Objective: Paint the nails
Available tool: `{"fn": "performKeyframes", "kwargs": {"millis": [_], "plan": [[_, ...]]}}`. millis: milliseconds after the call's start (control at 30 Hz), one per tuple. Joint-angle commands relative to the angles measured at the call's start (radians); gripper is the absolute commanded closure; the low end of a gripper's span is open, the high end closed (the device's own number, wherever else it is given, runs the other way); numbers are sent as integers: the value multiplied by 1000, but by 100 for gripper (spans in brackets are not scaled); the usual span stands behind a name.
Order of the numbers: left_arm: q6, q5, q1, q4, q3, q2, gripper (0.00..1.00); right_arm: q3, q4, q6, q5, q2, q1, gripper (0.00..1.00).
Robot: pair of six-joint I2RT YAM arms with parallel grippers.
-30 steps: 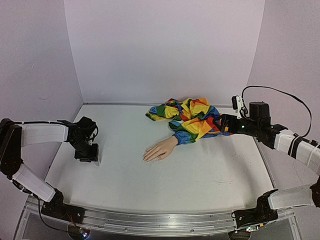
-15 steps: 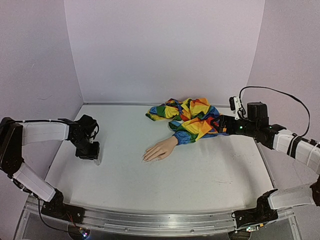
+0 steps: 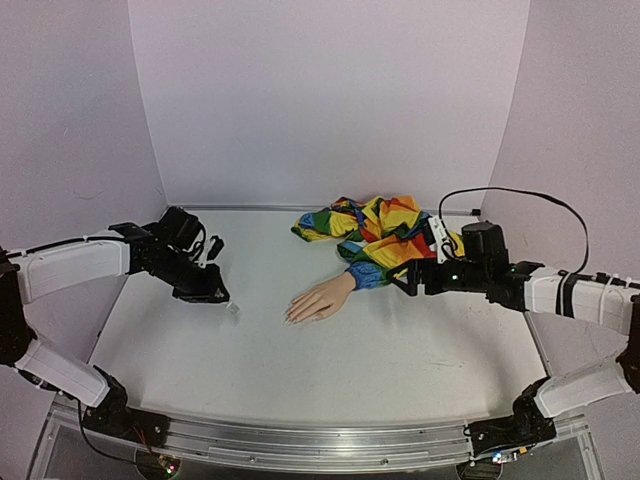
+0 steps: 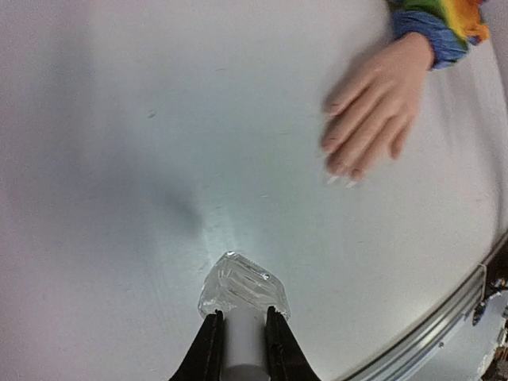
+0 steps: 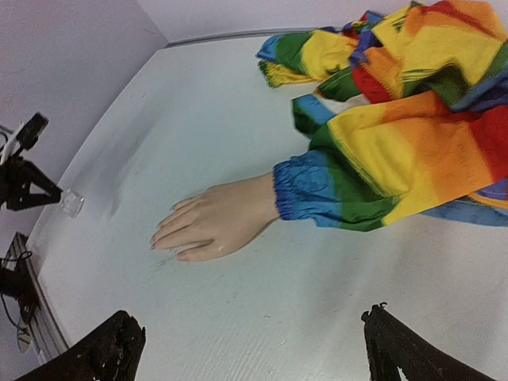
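Observation:
I should go on moving my open right gripper toward the clear bottle's body [image 3: 233, 307] and close it there, because that body is free and the white cap [image 4: 244, 340] is in my left gripper.
The peach mannequin hand [image 3: 322, 299] lies palm down at mid-table, its wrist in a rainbow patchwork sleeve [image 3: 385, 236]. Its tiny nails [image 3: 290, 318] point left and toward the front; they also show in the left wrist view as nails [image 4: 341, 176] and in the right wrist view as nails [image 5: 159, 242]. My left gripper [image 3: 222, 297] hangs left of the hand, shut on the white cap [image 4: 242, 341] of a small clear bottle [image 4: 242, 287]. My right gripper [image 3: 408, 280] hovers open beside the sleeve cuff, nothing between its fingers [image 5: 117, 343].
The bunched sleeve fabric [image 5: 413, 119] fills the back right of the table. A metal rail [image 3: 300, 442] runs along the near edge. Purple walls close in the left, back and right sides.
My left gripper closed on the bottle's cap, lifted it and carried it right toward the hand. My right arm swung left and lower, from over the right end of the sleeve fabric toward the cuff.

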Motion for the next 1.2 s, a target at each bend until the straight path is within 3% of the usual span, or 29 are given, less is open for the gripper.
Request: {"fn": "performKeyframes", "kwargs": {"millis": [0,233,433,600,700,1000,1167], "plan": [[26,222,-90,163,91,-44,100,-12,197,-12,-160,56,100,2],[98,444,-197,332,162,18,100,111,270,-64,-335,216,273,2],[462,501,-336,348,181,-7,100,164,382,25,-575,304,291,2],[755,599,-347,406,115,-80,100,207,396,43,-722,352,300,2],[829,650,-347,407,124,-88,100,228,404,38,-805,371,323,2],[842,701,-347,398,165,-65,100,291,443,33,-882,419,417,19],[838,707,-349,394,158,-76,100,314,464,51,-907,441,441,41]]}}
